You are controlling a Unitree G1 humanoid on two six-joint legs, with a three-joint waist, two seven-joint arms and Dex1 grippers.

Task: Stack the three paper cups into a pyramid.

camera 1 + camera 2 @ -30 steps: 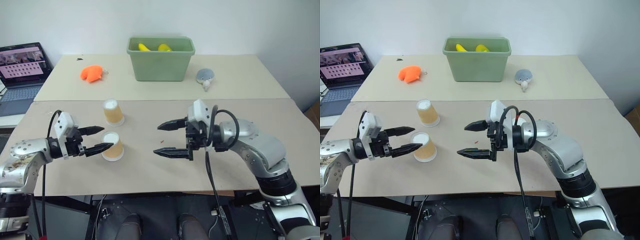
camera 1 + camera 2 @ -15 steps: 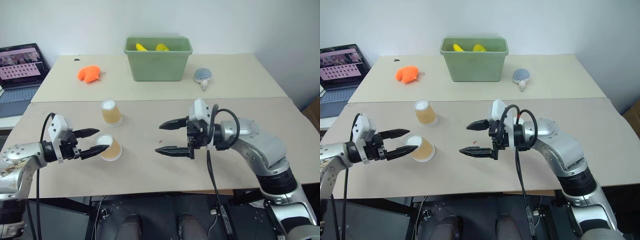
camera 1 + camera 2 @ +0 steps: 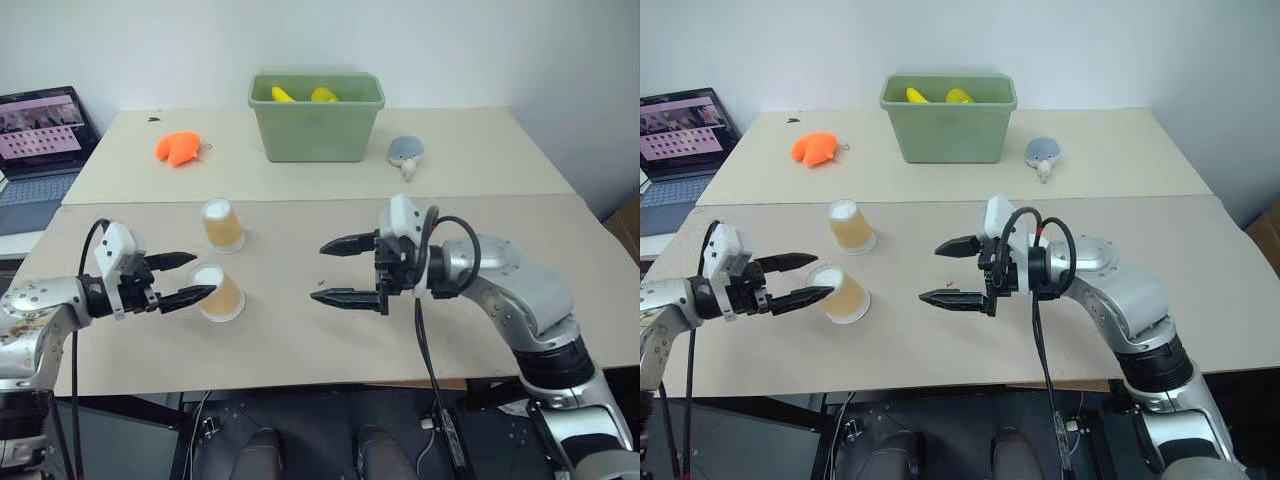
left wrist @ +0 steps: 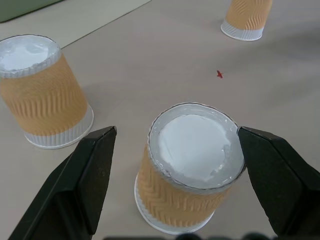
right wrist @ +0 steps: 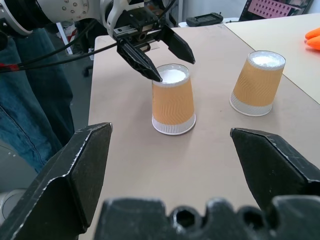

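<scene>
I expect the nearer cup (image 3: 221, 297) to keep its round shape when I carry it, because the closed white top (image 4: 197, 146) is between my left gripper's fingers.
Two tan paper cups stand upside down on the near table: one further back (image 3: 222, 224) and a nearer one (image 3: 218, 293). My left gripper (image 3: 201, 275) is open, with its fingers to either side of the nearer cup's (image 4: 190, 165) white top. One finger (image 4: 272, 175) lies close against the rim. The third cup (image 4: 248, 19) stands beyond a red speck, hidden in the eye views behind my right hand. My right gripper (image 3: 320, 271) hovers open over the table's middle, pointing left, with nothing between its fingers.
A green bin (image 3: 316, 120) holding yellow items stands on the far table, with an orange toy (image 3: 180, 147) to its left and a grey plush (image 3: 407, 152) to its right. A laptop (image 3: 40, 140) sits at far left. A person in jeans (image 5: 25, 115) stands by the table's near edge.
The whole picture shifted a little as the camera moved. Both grippers and the cups kept their places.
</scene>
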